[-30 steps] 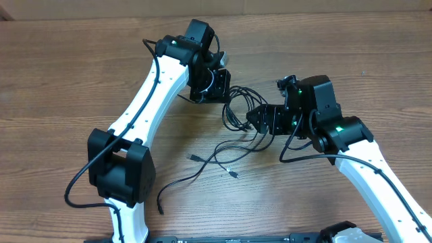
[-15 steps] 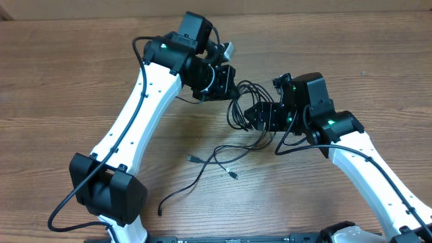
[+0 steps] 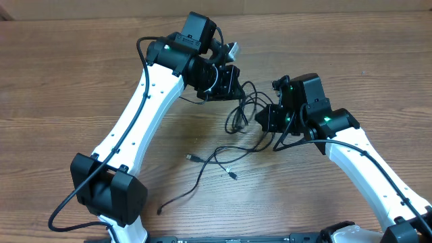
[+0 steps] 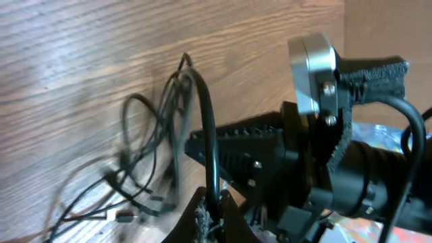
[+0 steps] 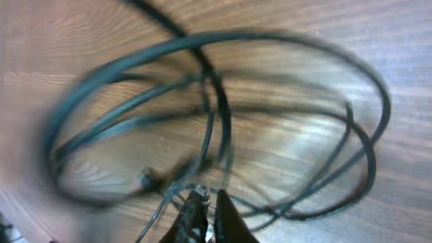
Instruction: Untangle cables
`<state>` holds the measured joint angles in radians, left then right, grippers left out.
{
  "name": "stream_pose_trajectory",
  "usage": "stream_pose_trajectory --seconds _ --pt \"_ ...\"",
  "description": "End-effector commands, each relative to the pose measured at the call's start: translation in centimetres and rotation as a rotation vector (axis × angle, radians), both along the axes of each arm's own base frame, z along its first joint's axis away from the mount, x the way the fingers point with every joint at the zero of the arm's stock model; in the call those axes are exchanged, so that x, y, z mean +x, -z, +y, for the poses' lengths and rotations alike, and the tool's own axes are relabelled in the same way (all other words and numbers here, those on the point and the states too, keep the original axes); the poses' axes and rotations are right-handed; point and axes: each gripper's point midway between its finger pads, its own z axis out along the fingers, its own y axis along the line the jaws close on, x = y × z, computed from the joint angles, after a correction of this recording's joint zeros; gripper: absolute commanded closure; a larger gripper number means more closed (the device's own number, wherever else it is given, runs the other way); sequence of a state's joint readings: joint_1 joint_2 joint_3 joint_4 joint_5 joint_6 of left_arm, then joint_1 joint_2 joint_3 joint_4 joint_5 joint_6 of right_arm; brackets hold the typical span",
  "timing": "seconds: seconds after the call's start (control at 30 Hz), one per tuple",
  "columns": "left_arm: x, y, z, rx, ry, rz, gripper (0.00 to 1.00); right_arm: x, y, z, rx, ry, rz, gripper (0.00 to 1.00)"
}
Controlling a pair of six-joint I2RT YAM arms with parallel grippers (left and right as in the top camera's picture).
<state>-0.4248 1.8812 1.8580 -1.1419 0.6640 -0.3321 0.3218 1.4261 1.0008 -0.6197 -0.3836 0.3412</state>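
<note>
My left gripper needs to lower the cable, open and take the bunched loops (image 3: 237, 122), because it is pinching a single black cable (image 4: 210, 128) while the loops hang bunched beside my right gripper.
The thin black cables (image 3: 237, 113) hang in a tangle between my two grippers, above the wooden table (image 3: 81, 81). Loose strands trail toward the front, ending in small plugs (image 3: 192, 157). My left gripper (image 3: 231, 88) is at the tangle's upper left. In the left wrist view the left gripper (image 4: 212, 210) is shut on one black cable (image 4: 206, 128) that arcs up from its jaws. My right gripper (image 3: 264, 119) is at the tangle's right side. The right wrist view is blurred and shows the right gripper (image 5: 208, 202) shut, with a thin strand of the cable loops (image 5: 223, 135) running between its tips.
The left arm (image 3: 145, 108) stretches diagonally from the front left. The right arm (image 3: 358, 155) comes in from the front right. Another cable end (image 3: 160, 210) lies near the front edge. A cardboard wall (image 3: 304, 5) borders the table's far side.
My right gripper has closed, from wide open to shut, at the tangle's right side. The left gripper has moved a little right, still holding its cable.
</note>
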Motion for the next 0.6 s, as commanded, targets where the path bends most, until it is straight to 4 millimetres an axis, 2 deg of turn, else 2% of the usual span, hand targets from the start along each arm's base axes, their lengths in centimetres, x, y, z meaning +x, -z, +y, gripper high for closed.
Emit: stream_pose_trajectory --seconds 0.0,0.2,0.27,0.43,0.57 --pt "0.7 -1.4 0.1 -0.005 0.007 -0.085 0.96 -0.1 -0.1 -0.1 -0.011 0.004 0.009 0.96" --pt "1.6 -1.9 0.0 -0.022 -0.006 -0.118 0.96 -0.9 1.1 -1.6 -0.096 0.042 0.060 0.96" --pt "2.2 -1.6 0.6 0.001 -0.027 -0.133 0.96 -1.1 1.4 -2.1 -0.122 0.053 0.071 0.96" --pt "5.3 0.3 4.9 0.237 -0.170 -0.227 0.96 -1.4 1.7 -2.4 -0.138 0.058 0.083 0.96" --pt "7.1 1.0 8.1 0.411 -0.265 -0.298 0.96 -1.4 1.7 -2.4 -0.138 0.059 0.083 0.96"
